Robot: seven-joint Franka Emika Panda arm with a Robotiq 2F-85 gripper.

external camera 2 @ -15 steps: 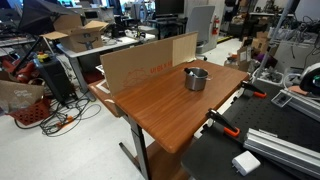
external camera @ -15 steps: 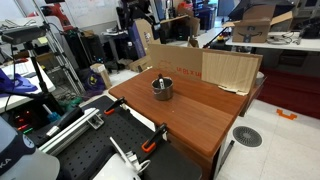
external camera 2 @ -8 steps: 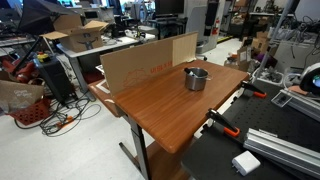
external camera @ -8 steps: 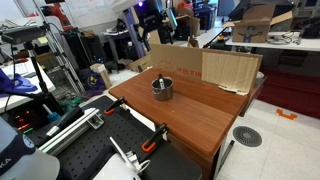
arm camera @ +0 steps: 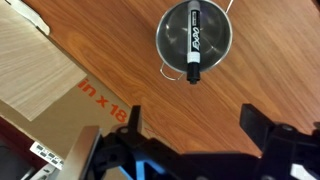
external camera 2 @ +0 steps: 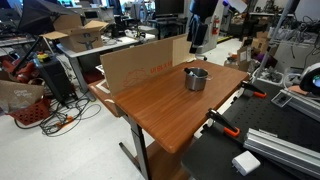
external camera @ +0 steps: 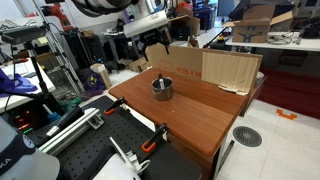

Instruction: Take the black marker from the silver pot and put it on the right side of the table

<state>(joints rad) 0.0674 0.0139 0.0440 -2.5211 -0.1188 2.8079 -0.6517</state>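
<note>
My gripper is high up behind the silver pot (external camera: 162,91), away from the black marker. I should move back toward the pot and go down around the marker's protruding end (arm camera: 193,73).
The silver pot (external camera: 162,88) stands on the reddish-brown table (external camera: 205,112), near the cardboard; it also shows in the exterior view (external camera 2: 196,78) and the wrist view (arm camera: 172,45). The black marker (arm camera: 193,42) lies across the pot's mouth, one end poking over the rim; it also shows in both exterior views. My gripper (arm camera: 192,125) is open and empty. It hangs well above the pot and a little behind it in both exterior views (external camera: 156,45) (external camera 2: 196,40).
Large cardboard sheets (external camera: 205,65) (external camera 2: 145,62) (arm camera: 40,80) stand along the table's far edge beside the pot. A black perforated bench with orange clamps (external camera: 100,145) (external camera 2: 262,140) adjoins the table. Cluttered lab furniture surrounds it.
My arm has swung in from behind and come down, so the gripper now hangs above the pot. The pot and marker have not moved.
</note>
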